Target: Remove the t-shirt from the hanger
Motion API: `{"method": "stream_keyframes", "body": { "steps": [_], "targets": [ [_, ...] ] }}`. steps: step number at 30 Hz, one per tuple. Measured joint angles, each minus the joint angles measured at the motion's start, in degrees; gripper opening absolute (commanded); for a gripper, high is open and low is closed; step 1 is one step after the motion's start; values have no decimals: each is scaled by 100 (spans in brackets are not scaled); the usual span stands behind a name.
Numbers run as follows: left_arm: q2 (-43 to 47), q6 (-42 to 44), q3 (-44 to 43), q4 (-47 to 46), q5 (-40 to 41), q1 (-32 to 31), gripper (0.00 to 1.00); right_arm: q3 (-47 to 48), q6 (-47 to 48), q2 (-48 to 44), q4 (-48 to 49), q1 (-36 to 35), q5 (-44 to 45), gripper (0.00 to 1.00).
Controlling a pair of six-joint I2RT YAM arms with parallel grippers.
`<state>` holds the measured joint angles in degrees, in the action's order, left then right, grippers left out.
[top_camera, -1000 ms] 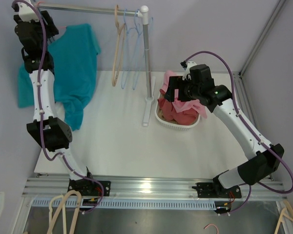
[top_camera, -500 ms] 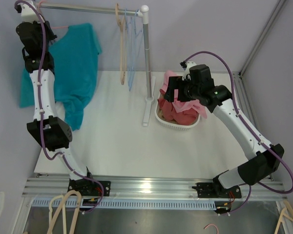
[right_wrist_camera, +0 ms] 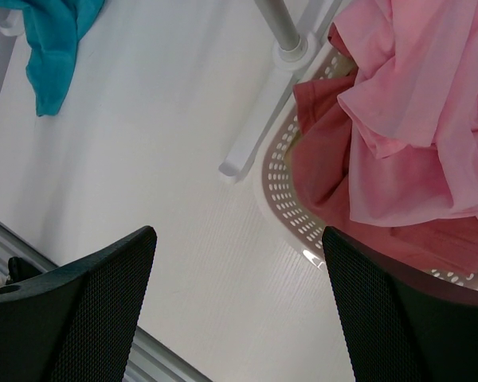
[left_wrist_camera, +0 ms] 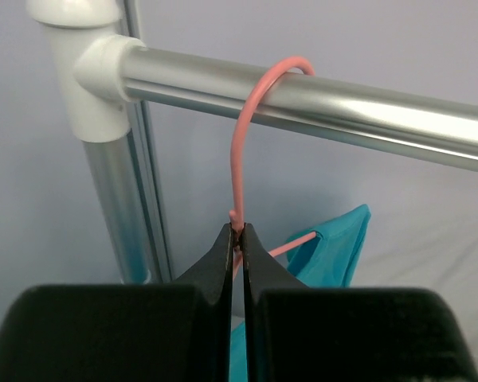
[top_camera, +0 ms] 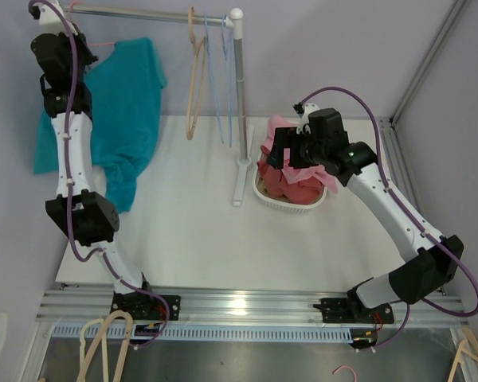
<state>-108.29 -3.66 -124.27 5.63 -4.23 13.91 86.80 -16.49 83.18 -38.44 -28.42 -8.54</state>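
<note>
Next, my left gripper slides the pink hanger's hook (left_wrist_camera: 259, 93) toward the rail's middle (top_camera: 135, 14) and grips it again before lifting it off, because the hook is close to the rack's corner.
A teal t-shirt (top_camera: 119, 111) hangs on a pink hanger (left_wrist_camera: 240, 151) whose hook loops over the metal rail (left_wrist_camera: 319, 99) at the rack's left end. My left gripper (left_wrist_camera: 239, 229) is raised to the rail and shut on the hanger's neck just below the hook; the teal collar (left_wrist_camera: 334, 247) shows behind the jaws. In the top view that gripper (top_camera: 57, 44) sits at the shirt's upper left. My right gripper (right_wrist_camera: 237, 239) hangs open over the table beside the basket, holding nothing.
A white basket (top_camera: 291, 203) of pink and red clothes (right_wrist_camera: 398, 135) stands right of the rack's upright pole (top_camera: 239, 87) and its foot (right_wrist_camera: 259, 131). Empty tan and blue hangers (top_camera: 207, 79) hang at the rail's right end. More hangers (top_camera: 103, 346) lie below the table's front edge.
My left gripper has closed on the pink hanger's neck. The empty hangers on the rail swing. The right arm has not moved.
</note>
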Motion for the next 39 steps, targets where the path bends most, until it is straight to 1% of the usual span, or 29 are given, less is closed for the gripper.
{"method": "stream_keyframes", "body": {
  "steps": [7,12,21,26,29,30,33,34,36,38,39],
  "targets": [
    [0,-149,-503,739,273,-446,1,-192,-7,-59,76,-24,-105,90],
    [9,-299,-595,1025,614,-732,1,-302,-46,-205,129,-48,-166,90],
    [68,-603,-590,1268,1204,-1270,1,-520,-87,-496,249,-70,-214,90],
    [179,-647,-483,1307,1467,-1878,1,-603,-111,-579,284,-90,-236,90],
    [203,-686,-479,1353,1478,-2184,1,-634,-114,-634,293,-114,-240,90],
    [212,-691,-479,1373,1486,-2260,3,-636,-120,-649,295,-116,-243,90],
    [223,-693,-472,1410,1523,-2430,22,-640,-142,-704,315,-125,-247,90],
    [223,-686,-472,1403,1528,-2463,33,-649,-149,-721,319,-125,-247,91],
    [223,-643,-457,1388,1543,-2503,42,-675,-151,-754,321,-125,-247,91],
    [225,-557,-433,1335,1521,-2505,53,-706,-151,-778,319,-127,-247,91],
    [227,-490,-400,1285,1486,-2505,57,-713,-151,-785,319,-127,-247,91]
  ]
}}
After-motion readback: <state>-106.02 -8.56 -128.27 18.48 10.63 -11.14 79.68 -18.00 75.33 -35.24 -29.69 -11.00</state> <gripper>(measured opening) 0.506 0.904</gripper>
